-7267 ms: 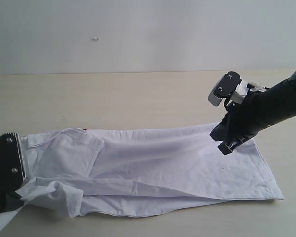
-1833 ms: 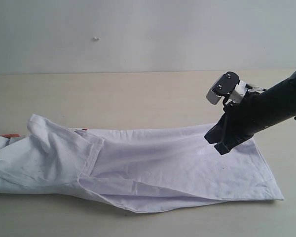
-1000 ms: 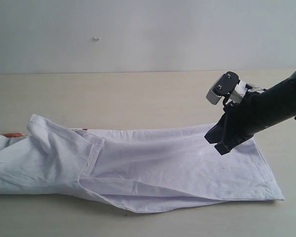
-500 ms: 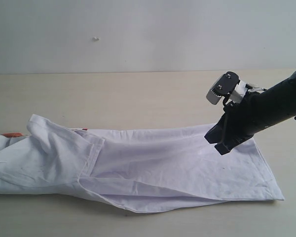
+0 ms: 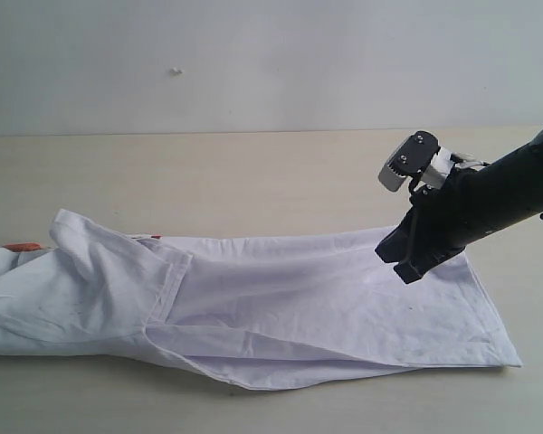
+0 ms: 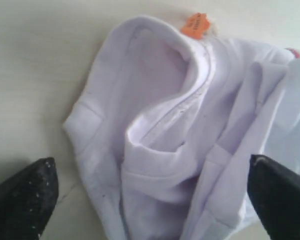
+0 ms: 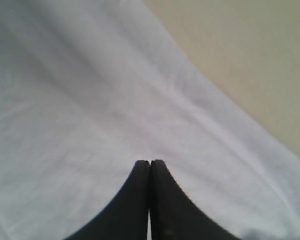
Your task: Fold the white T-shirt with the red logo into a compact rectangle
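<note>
My left gripper should keep going down, as the ribbed collar [image 6: 171,118] is raised in a fold between its open fingers, until the fingers straddle that fold [image 6: 159,161], then close.
The white T-shirt [image 5: 281,303] lies on the table, folded into a long band from the left edge to the right. Its ribbed collar [image 6: 190,95] and orange neck tag [image 6: 196,25] show in the left wrist view. The tag also peeks out at the far left [image 5: 22,246]. The red logo is almost wholly hidden; only a red sliver [image 5: 150,237] shows at a fold. My left gripper [image 6: 150,160] hangs open above the collar, fingers wide apart, out of the exterior view. My right gripper [image 5: 403,265] is shut with nothing in it, just above the shirt's right part [image 7: 150,163].
The beige table [image 5: 253,181] stretches behind the shirt to a pale wall. The right arm [image 5: 498,203] reaches in from the right edge. A strip of table [image 5: 90,398] runs in front of the shirt.
Seven seconds ago the left gripper was at the crumpled sleeve at the left edge; it has since left the exterior view and that end lies flatter. Only my left gripper moved in the last second.
</note>
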You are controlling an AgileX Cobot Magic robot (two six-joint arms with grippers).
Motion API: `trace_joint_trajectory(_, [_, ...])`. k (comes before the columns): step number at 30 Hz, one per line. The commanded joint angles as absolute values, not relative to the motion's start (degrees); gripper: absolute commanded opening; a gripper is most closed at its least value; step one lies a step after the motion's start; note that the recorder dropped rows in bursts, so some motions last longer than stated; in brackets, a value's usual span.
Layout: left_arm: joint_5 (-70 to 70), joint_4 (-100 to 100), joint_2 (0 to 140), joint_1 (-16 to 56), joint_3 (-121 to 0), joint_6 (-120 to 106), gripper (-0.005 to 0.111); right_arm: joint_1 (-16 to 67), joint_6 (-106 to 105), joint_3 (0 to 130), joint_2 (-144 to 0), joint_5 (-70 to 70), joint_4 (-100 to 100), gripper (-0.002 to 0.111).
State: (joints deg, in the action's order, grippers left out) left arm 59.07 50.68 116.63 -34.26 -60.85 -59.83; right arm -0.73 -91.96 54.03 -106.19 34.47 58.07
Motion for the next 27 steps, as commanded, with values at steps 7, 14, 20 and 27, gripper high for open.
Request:
trace_joint_trajectory(7, [60.7,49.1,121.3,-29.0,-60.0,-62.5,0.105,-0.6,-92.4,54.4,-105.9,33.5,58.3,0.000])
trace_joint_trajectory(14, [56.3,45.0,121.4,-21.1,-58.6,-58.9,0.092,-0.6,-92.4,54.4,-105.9,33.5,58.4,0.000])
trace_joint_trajectory(20, [55.5,40.9,121.4,-19.1,-58.6,-56.5,0.013,-0.6,-92.3,54.4,-105.9,33.5,58.7,0.000])
trace_joint_trajectory(27, [58.9,38.6,120.3,-19.1,-58.6,-56.5,0.003,-0.6,-92.3,54.4,-105.9,33.5,58.7,0.000])
